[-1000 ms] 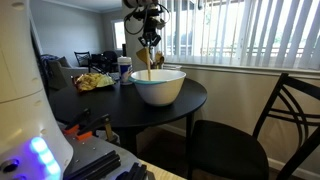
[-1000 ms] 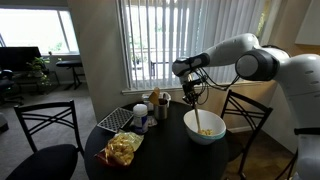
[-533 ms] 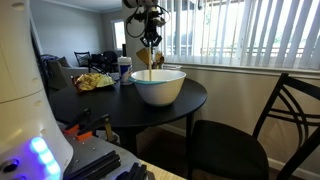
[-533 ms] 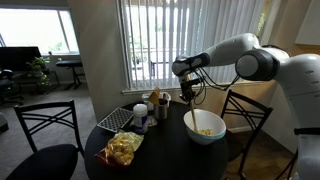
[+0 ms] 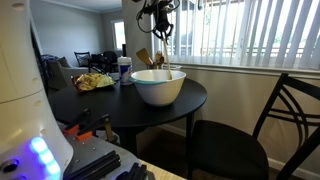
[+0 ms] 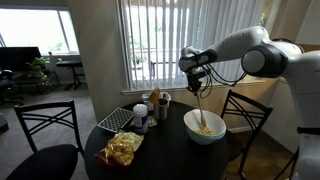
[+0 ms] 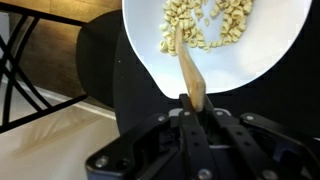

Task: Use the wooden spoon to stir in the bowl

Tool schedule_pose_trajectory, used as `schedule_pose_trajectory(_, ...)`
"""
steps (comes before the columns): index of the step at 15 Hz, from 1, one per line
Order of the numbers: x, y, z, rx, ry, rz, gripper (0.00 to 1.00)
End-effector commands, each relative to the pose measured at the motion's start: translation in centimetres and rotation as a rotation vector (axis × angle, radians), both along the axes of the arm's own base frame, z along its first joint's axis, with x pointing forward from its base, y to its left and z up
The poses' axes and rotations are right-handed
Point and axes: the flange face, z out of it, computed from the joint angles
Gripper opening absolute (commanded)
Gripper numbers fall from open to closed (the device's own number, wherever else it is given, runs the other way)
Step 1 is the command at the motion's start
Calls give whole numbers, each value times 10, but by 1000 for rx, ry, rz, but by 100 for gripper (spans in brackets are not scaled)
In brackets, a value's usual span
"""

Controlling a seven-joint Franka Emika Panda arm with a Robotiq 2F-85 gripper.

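I should next move my gripper back toward my base to stir with the spoon [image 6: 199,103], because the wooden spoon's tip [image 7: 180,41] is in the food, well inside the bowl.
The large white bowl shows in both exterior views [image 5: 158,90] [image 6: 200,136] on the round black table, and in the wrist view [image 7: 146,52] with light tan food pieces inside. My gripper [image 5: 160,22] [image 6: 198,76] hangs above the bowl and is shut on the handle of the wooden spoon [image 7: 188,72]. The spoon [image 6: 200,105] hangs at a slight tilt from the jaws. Its tip reaches into the food in the bowl. In the wrist view my gripper [image 7: 195,104] sits at the bottom, with the handle between the fingers.
The black table [image 5: 196,97] [image 6: 170,152] also holds a blue-and-white canister [image 5: 124,70], a holder with wooden utensils [image 5: 146,58] [image 6: 160,100], a snack bag [image 5: 95,82] [image 6: 124,148] and a wire rack [image 6: 117,118]. Black chairs [image 5: 280,112] [image 6: 45,122] stand around it. Window blinds hang behind.
My gripper has risen and shifted sideways over the bowl, carrying the spoon with it. The spoon now hangs higher in the bowl.
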Motion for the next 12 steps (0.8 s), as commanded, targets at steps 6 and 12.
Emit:
schedule_pose_trajectory(6,-44,-31,9,-17,10,-80,3)
schedule_pose_trajectory(12,-76,-39,-9,33,87,-100,3)
